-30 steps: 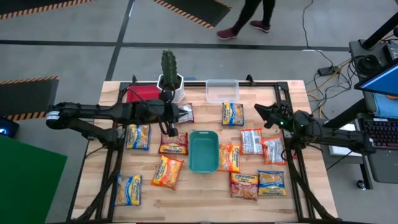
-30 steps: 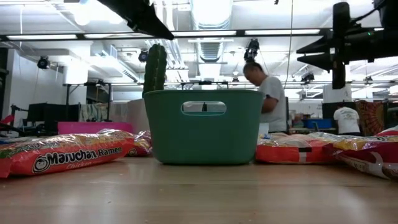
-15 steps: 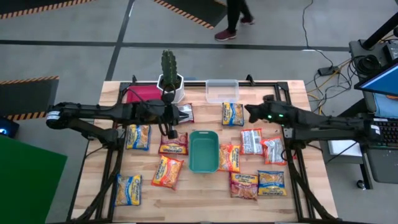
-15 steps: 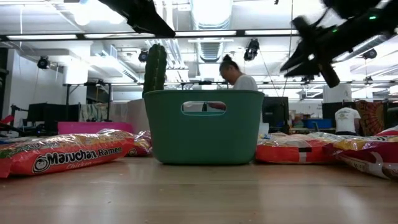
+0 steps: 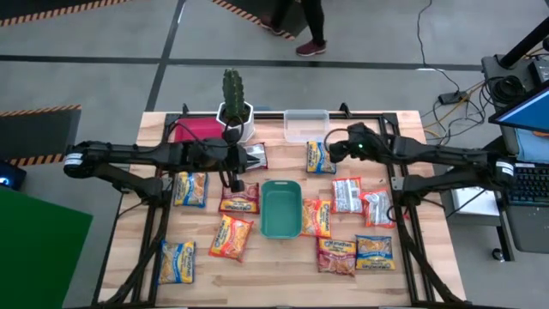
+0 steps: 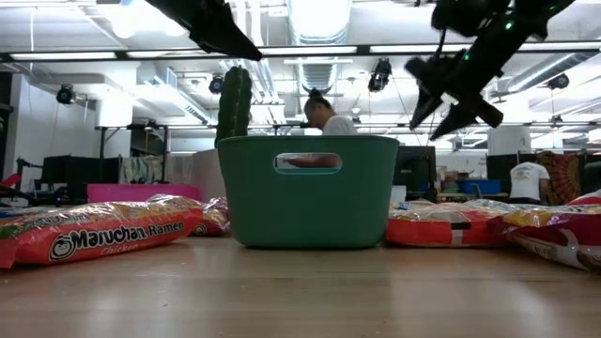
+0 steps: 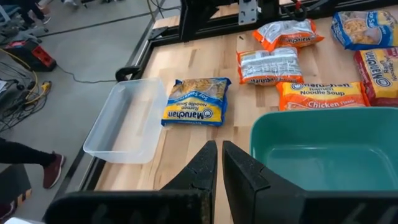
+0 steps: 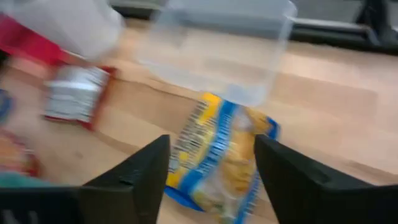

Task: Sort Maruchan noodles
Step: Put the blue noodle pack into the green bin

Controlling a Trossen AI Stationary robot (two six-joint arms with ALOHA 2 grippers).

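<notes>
The yellow-blue packet [image 5: 318, 156] lies clear of its neighbours and in line with the open fingers, so the robot's right gripper should go down next and close on its near edge [image 8: 219, 204].
Several Maruchan noodle packets lie flat on the wooden table around a green tray [image 5: 280, 209]. They are yellow-blue [image 5: 190, 189], orange [image 5: 232, 238] and white-red [image 5: 347, 195]. My right gripper [image 5: 331, 150] hangs open in the air, slanting down over a yellow-blue packet [image 8: 224, 155] that lies just in front of the clear tray [image 8: 230, 50]. It touches nothing. My left gripper [image 7: 217, 165] is shut and empty. It hovers high above the table, left of the green tray [image 7: 323, 143] and over a white-red packet [image 5: 256, 156].
A cactus in a white pot [image 5: 233, 103] and a pink tray [image 5: 196, 129] stand at the far edge, left of the clear tray [image 5: 306, 125]. Black frame rails [image 5: 403, 249] run along both table sides. A person [image 6: 324, 117] walks past behind the table.
My right gripper has swung from the table's right side toward the left and the far edge, sinking. It has tipped from level to slanting down over the yellow-blue packet by the clear tray. Its fingers now stand wider apart. The packets have not moved.
</notes>
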